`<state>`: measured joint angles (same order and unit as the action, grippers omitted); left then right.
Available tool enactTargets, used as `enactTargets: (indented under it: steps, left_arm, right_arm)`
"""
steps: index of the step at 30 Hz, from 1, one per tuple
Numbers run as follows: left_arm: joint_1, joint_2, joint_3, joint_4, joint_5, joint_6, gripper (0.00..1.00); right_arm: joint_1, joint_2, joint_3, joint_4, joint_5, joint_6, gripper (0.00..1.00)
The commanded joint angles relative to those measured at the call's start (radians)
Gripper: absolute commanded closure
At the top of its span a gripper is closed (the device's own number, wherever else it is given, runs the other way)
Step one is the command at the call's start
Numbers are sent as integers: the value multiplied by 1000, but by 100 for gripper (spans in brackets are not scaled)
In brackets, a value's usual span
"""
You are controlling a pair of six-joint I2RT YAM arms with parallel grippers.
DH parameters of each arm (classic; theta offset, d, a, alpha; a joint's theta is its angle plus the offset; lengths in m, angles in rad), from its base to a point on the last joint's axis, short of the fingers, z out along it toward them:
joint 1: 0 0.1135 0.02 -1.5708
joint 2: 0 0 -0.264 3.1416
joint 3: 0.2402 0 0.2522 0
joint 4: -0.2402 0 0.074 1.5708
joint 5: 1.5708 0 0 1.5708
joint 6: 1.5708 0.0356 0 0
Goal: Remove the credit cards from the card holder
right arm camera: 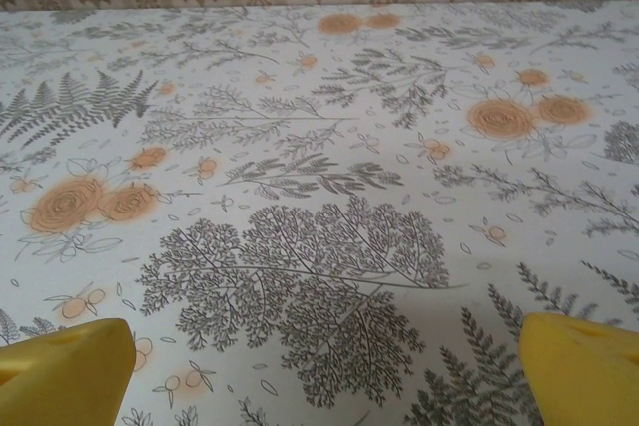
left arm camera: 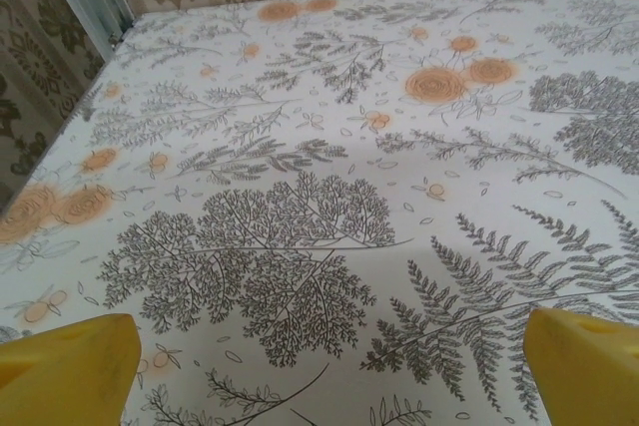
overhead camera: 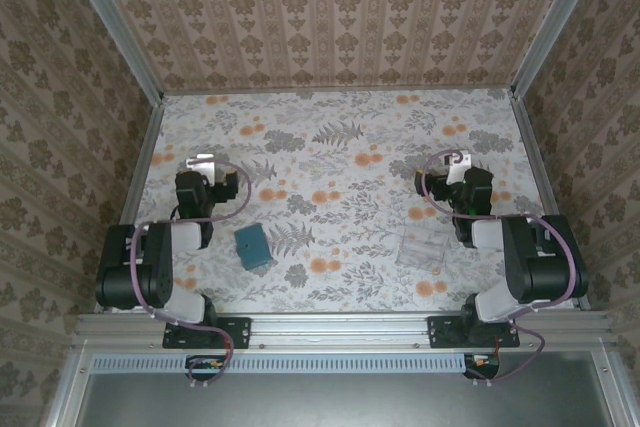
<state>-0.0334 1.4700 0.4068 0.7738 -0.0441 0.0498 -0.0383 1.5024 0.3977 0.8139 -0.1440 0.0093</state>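
I should keep reaching down with my open right gripper until its fingers close on that side [overhead camera: 446,240], because the clear tray's side [overhead camera: 444,249] nearest it is free.
The card holder [overhead camera: 252,244], a small teal wallet, lies folded shut on the flowered table, just right of the left arm. The credit cards are hidden. My left gripper [overhead camera: 203,163] rests low over the table behind and left of the wallet, well apart from it. In the left wrist view this gripper [left arm camera: 329,376] is open, its yellow fingertips [left arm camera: 70,371] spread wide over bare cloth. My right gripper [overhead camera: 458,162] sits at the right side, also open [right arm camera: 329,371], with nothing between its yellow fingertips [right arm camera: 584,366].
A small clear plastic tray [overhead camera: 420,247] lies in front of the right gripper, left of the right arm. Patterned walls with metal corner posts [overhead camera: 115,22] close in the table on three sides. A metal rail [overhead camera: 340,325] runs along the near edge.
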Motion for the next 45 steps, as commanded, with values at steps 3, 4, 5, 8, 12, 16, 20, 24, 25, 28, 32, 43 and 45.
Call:
enactTargets:
  steps: [3,4,5,8,12,16,20,24,25,28,32,43,45]
  left_arm:
    - [-33,-115,45,-161,-79,18,0]
    - [-41,-135,56,-199,-98,10,0]
    - [-47,-152,67,-234,-107,1,0]
    - [-69,-212,107,-356,-120,-35,0]
    - [-114,-279,171,-532,-111,-97,0]
    - [-179,-332,237,-707,-92,-162,1]
    - [-237,-367,301,-914,-88,-242,3]
    - [-264,-370,355,-1102,-74,-354,7]
    - [-268,-370,364,-1135,-65,-378,7]
    - [-278,-372,367,-1207,-32,-421,8]
    - [-293,-395,338,-1224,-2,-454,8]
    - [-295,-474,282,-1224,4,-496,7]
    - [-295,-472,282,-1227,8,-503,7]
  right_arm:
    - [7,-103,83,-202,60,35,0]
    - [9,-135,99,-249,65,40,0]
    - [10,-154,112,-291,69,47,0]
    - [19,-199,182,-473,72,98,0]
    - [38,-236,277,-716,28,182,2]
    - [54,-245,367,-922,-29,275,9]
    - [71,-228,464,-1162,-73,340,20]
    - [96,-229,512,-1341,-62,382,33]
    - [97,-231,519,-1397,-60,393,35]
    - [97,-242,531,-1510,-6,424,40]
    - [97,-313,498,-1609,111,475,42]
    - [97,-505,314,-1636,136,593,57]
    - [98,-505,296,-1627,105,610,58]
